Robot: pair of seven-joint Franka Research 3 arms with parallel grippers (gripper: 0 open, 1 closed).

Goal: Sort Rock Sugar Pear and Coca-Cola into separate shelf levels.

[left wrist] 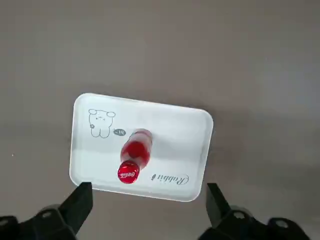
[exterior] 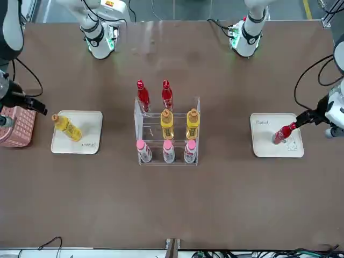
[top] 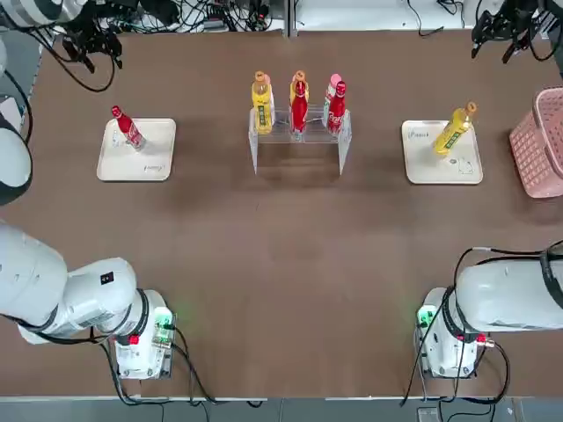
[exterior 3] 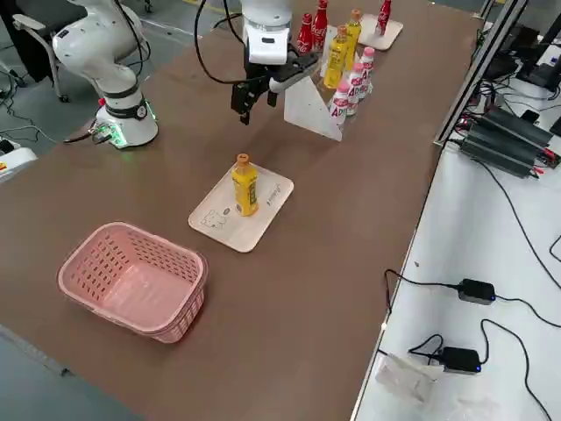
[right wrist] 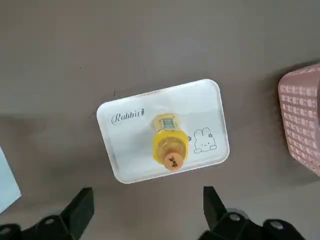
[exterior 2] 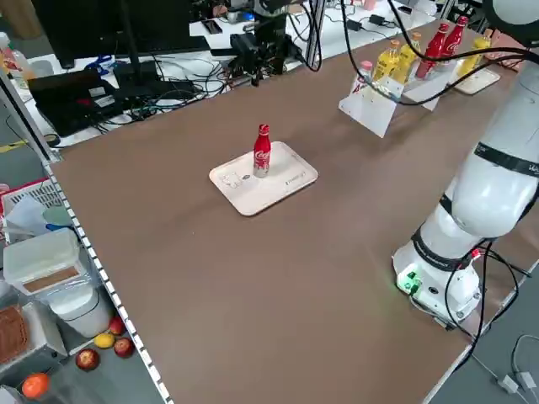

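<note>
My gripper will bring up the whole bottle (exterior: 281,135), still closed, when it lifts by the red cap (left wrist: 128,172), because the cap sits squarely on the Coca-Cola bottle's neck.
The clear shelf rack (exterior: 198,129) stands mid-table. Its top level holds two Coca-Cola bottles (exterior: 143,95), the middle level two Rock Sugar Pear bottles (exterior: 167,124), and the bottom level three pink-capped white bottles (exterior: 168,151). One more Coca-Cola bottle (left wrist: 134,155) stands upright on the left cream tray (left wrist: 185,135). My left gripper (left wrist: 148,194) hovers open high above it. Another Rock Sugar Pear bottle (right wrist: 169,140) stands on the right cream tray (right wrist: 130,150), with my right gripper (right wrist: 147,197) open high above and holding nothing.
A pink basket (top: 538,142) sits at the table's right edge, just beyond the right tray (top: 422,163). Cables and equipment lie past the far edge (top: 220,13). The arm bases (top: 141,338) stand at the near edge.
</note>
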